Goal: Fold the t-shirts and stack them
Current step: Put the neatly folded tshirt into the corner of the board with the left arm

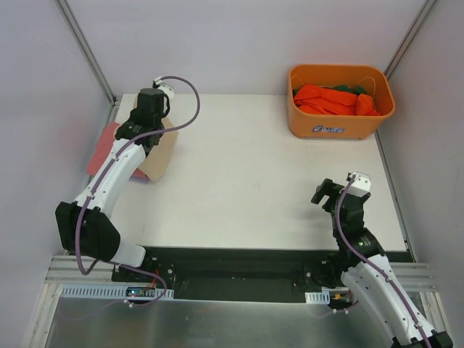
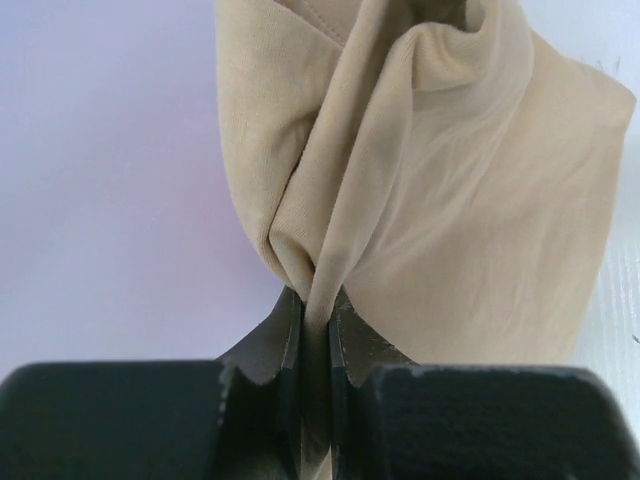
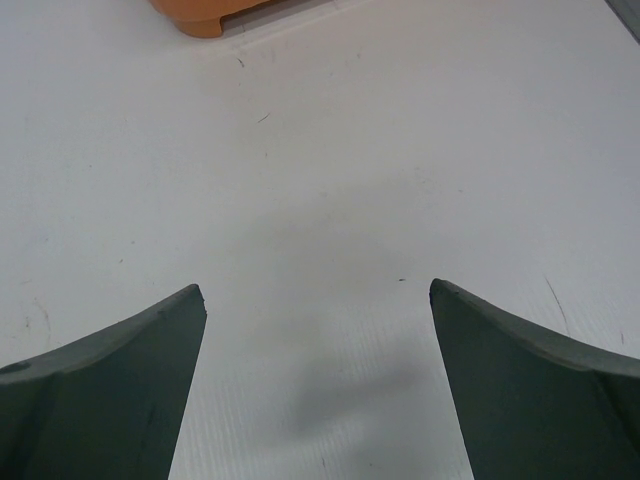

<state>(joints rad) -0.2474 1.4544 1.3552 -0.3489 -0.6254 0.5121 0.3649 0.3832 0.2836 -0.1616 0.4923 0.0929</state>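
The beige t-shirt leaves the pinkish-red t-shirt uncovered [image 1: 104, 147] on the wall side, so my left gripper should pull the beige t-shirt's fold back toward the stack's far corner before it opens.
My left gripper [image 2: 315, 300] is shut on a bunched fold of the beige t-shirt [image 2: 450, 200], which spreads out beyond the fingers. From above, that shirt [image 1: 162, 154] lies at the table's far left, partly under the left arm, with the left gripper [image 1: 154, 130] over it. A pinkish-red t-shirt [image 1: 104, 145] peeks out to its left, off the table edge. An orange t-shirt [image 1: 332, 100] and a bit of a green one [image 1: 349, 88] sit in the bin. My right gripper [image 3: 315, 290] hangs open over bare table, near the right front [image 1: 328, 193].
The orange plastic bin [image 1: 341, 127] stands at the table's far right corner; its base shows at the top of the right wrist view [image 3: 200, 15]. Metal frame posts [image 1: 87, 51] rise at both back corners. White walls close in on the table.
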